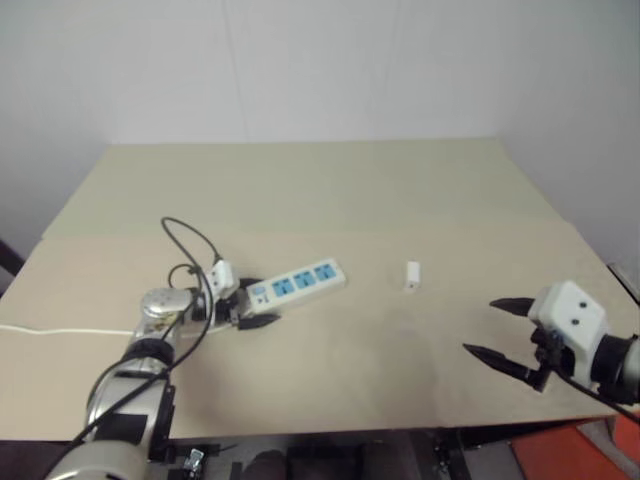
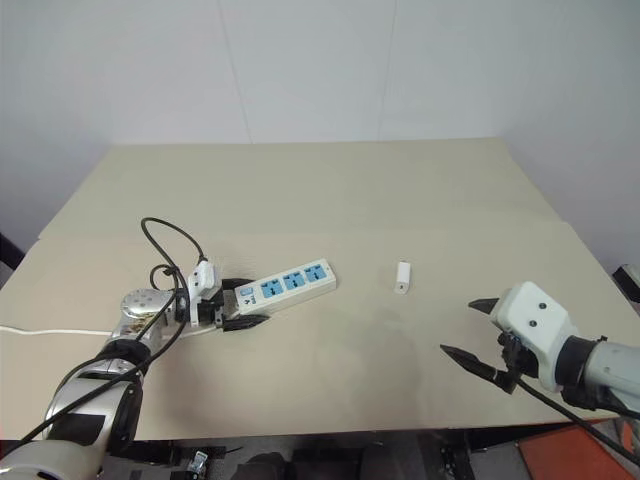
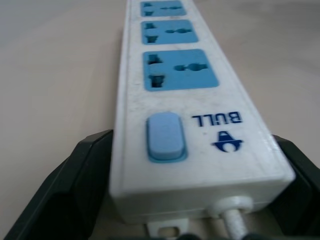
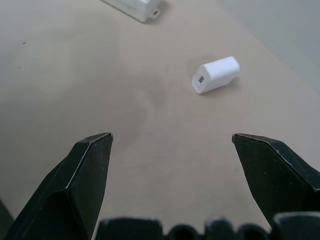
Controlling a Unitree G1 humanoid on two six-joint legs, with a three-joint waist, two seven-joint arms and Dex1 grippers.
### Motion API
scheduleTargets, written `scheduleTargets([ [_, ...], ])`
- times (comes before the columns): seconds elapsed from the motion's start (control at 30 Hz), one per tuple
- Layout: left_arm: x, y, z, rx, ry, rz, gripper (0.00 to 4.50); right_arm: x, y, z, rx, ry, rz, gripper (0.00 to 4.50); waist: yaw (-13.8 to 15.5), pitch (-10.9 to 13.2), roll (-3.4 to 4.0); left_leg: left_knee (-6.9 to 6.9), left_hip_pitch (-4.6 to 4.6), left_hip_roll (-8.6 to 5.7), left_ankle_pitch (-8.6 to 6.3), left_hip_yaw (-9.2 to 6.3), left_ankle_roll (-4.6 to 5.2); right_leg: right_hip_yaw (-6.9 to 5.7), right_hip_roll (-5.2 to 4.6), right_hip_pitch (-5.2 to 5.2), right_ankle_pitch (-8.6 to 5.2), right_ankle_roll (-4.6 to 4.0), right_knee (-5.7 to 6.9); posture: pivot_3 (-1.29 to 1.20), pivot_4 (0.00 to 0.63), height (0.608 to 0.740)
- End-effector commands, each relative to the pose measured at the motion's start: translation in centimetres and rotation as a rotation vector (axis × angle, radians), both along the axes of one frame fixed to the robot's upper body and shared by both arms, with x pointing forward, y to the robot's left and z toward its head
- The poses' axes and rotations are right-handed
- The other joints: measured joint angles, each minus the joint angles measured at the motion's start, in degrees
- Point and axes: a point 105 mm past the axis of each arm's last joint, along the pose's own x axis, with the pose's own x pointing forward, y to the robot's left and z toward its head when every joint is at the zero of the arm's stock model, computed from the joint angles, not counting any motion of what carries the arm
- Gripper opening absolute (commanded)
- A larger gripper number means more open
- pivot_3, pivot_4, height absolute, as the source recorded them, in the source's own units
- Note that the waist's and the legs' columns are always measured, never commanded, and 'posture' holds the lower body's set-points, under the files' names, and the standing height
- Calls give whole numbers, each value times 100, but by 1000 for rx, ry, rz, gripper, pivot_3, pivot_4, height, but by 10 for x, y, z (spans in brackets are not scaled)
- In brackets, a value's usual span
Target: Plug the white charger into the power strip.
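A dark port (image 4: 201,79) shows in one end of the charger. The white charger (image 1: 412,276) will stand upright, its port up, once I push it into the power strip.
The power strip (image 1: 300,281) lies flat on the tan table, a long white bar with three blue sockets and a blue switch (image 3: 165,136) at its cord end. My left gripper (image 1: 255,303) is open, with one black finger on each side of that cord end. The white charger (image 1: 412,275) lies on its side alone to the right of the strip. It also appears ahead of the right fingers (image 4: 90,165) as a small white charger (image 4: 216,75). My right gripper (image 1: 479,326) hovers open and empty near the table's front right, well short of the charger.
The strip's white cord (image 1: 60,330) runs left across the table (image 1: 300,190) to its left edge. A pale wall stands behind the table. Bare tabletop lies between the charger and the strip and all around the right gripper.
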Motion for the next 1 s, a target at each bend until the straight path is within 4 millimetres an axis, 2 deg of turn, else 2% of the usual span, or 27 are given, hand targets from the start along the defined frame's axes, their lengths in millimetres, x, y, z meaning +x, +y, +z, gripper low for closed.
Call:
scheduleTargets([
  [0.03,0,-2,-6,-20,32,25,4491,3,5,4,-16,-37,11,4500,-1,-3,3,0,0,0,0,0,0,0,0,2,0,0,1,0,150,740],
  [0.1,-2,-3,-7,-32,50,19,4491,5,6,3,-16,-39,14,4500,6,-6,6,0,1,-1,0,0,0,0,0,2,0,1,1,0,150,740],
  [0.23,-6,-5,-5,-35,71,-30,3573,10,10,6,-39,-50,60,4500,4,-7,7,0,1,-3,0,-1,0,0,-1,0,-1,2,0,0,150,740],
  [0.4,-11,-13,1,-14,56,-110,3573,26,11,6,-225,-96,222,4500,-18,-7,6,0,1,-5,0,-1,0,-1,-2,0,-2,3,-2,0,150,740],
  [0.57,-17,-24,3,25,40,-207,3573,50,11,16,-394,-161,423,4500,-55,-6,5,2,-2,-6,0,-1,0,-2,-4,-3,-2,4,-4,0,150,740],
  [0.67,-23,-34,6,26,32,-287,3573,65,16,20,-534,-228,643,4500,-72,-4,5,3,-2,-5,0,0,0,-3,-3,-5,-1,3,-6,0,150,740],
  [0.83,-29,-43,8,15,29,-334,3573,87,26,12,-780,-313,969,4500,-95,-2,1,3,-2,-4,0,1,-1,-5,-3,-10,-1,3,-5,0,150,740],
  [1.0,-35,-51,7,10,26,-362,3573,110,40,1,-1008,-387,1216,4500,-132,0,4,3,-3,-5,2,3,-3,-2,-5,-18,1,-1,0,0,150,740],
])
